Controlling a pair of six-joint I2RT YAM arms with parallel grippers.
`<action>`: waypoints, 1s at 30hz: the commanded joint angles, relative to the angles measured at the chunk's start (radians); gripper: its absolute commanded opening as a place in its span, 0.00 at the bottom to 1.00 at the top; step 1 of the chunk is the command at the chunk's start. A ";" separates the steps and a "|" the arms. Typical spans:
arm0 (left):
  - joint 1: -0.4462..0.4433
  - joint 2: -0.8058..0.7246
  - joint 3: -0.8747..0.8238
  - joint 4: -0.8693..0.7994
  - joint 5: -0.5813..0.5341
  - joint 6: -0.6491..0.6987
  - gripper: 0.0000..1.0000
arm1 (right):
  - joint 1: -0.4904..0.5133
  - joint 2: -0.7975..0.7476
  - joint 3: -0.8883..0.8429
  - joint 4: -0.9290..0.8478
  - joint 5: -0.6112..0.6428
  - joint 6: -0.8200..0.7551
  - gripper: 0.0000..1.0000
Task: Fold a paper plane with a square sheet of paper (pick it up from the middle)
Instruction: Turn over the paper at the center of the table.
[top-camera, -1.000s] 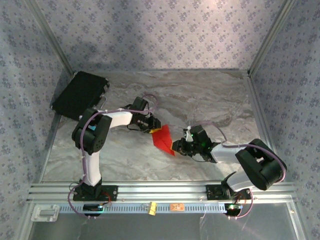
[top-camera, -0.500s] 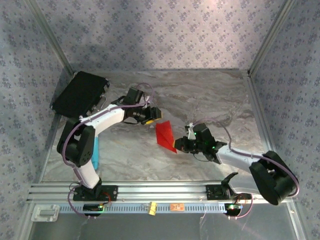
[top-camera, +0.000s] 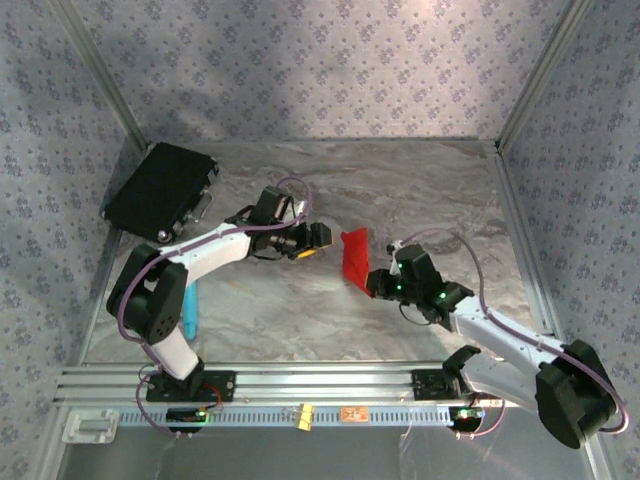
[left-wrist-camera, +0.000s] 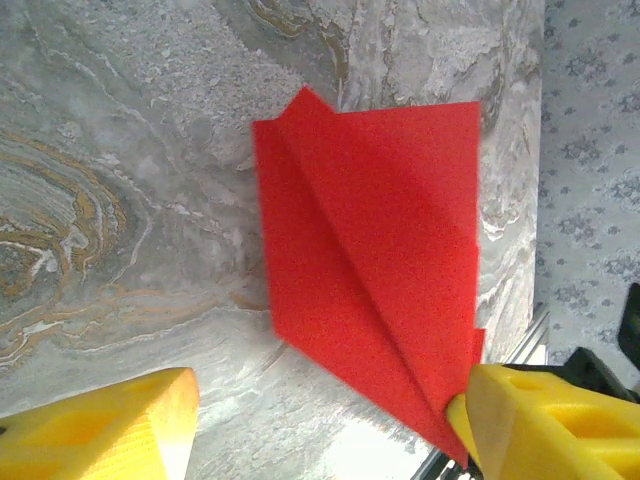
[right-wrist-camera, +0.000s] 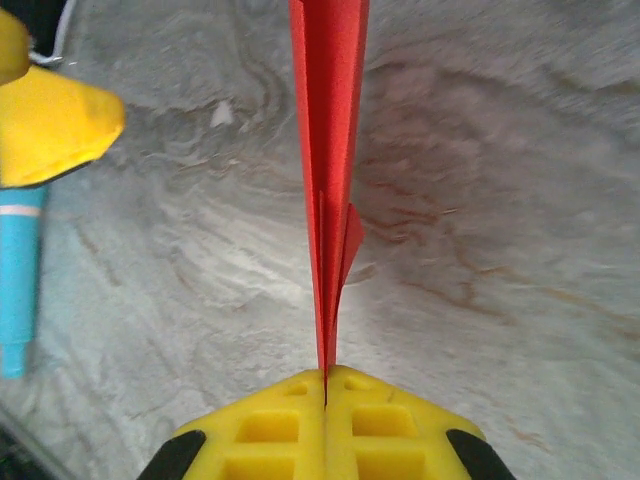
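The wing facing my left gripper is folded, but the layer (left-wrist-camera: 308, 270) behind it is still wide. Next, my right gripper flips the plane over and lays it flat.
The red paper (top-camera: 354, 258) is folded into a pointed paper plane with a centre ridge and stands on edge above the table's middle. My right gripper (top-camera: 376, 284) is shut on its narrow pointed end. In the right wrist view the paper plane (right-wrist-camera: 330, 150) rises edge-on out of the closed yellow fingertips (right-wrist-camera: 300, 400). My left gripper (top-camera: 316, 242) hangs open just left of the paper. In the left wrist view its yellow fingers (left-wrist-camera: 100, 425) stand wide apart below the flat side of the plane (left-wrist-camera: 380, 260), and the right-hand finger is close beside the paper's point.
A black rectangular case (top-camera: 160, 188) lies at the back left corner. A blue-tipped tool (top-camera: 190, 310) lies by the left arm's base and also appears in the right wrist view (right-wrist-camera: 20, 280). An aluminium rail (top-camera: 320, 385) runs along the near edge, with a small orange tag (top-camera: 352, 413) in front of it.
My left gripper has opened, let go of the red paper and stayed left of it. My right gripper has carried the paper to the right and turned it up on edge.
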 joint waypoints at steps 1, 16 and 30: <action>-0.009 -0.044 -0.006 0.033 -0.031 -0.013 0.74 | 0.010 -0.023 0.096 -0.238 0.178 -0.037 0.02; 0.053 -0.180 -0.053 -0.173 -0.276 0.085 0.95 | 0.356 0.219 0.476 -0.868 1.013 0.009 0.00; 0.174 -0.252 -0.108 -0.285 -0.393 0.026 0.99 | 0.475 0.563 0.583 -0.795 0.916 -0.126 0.04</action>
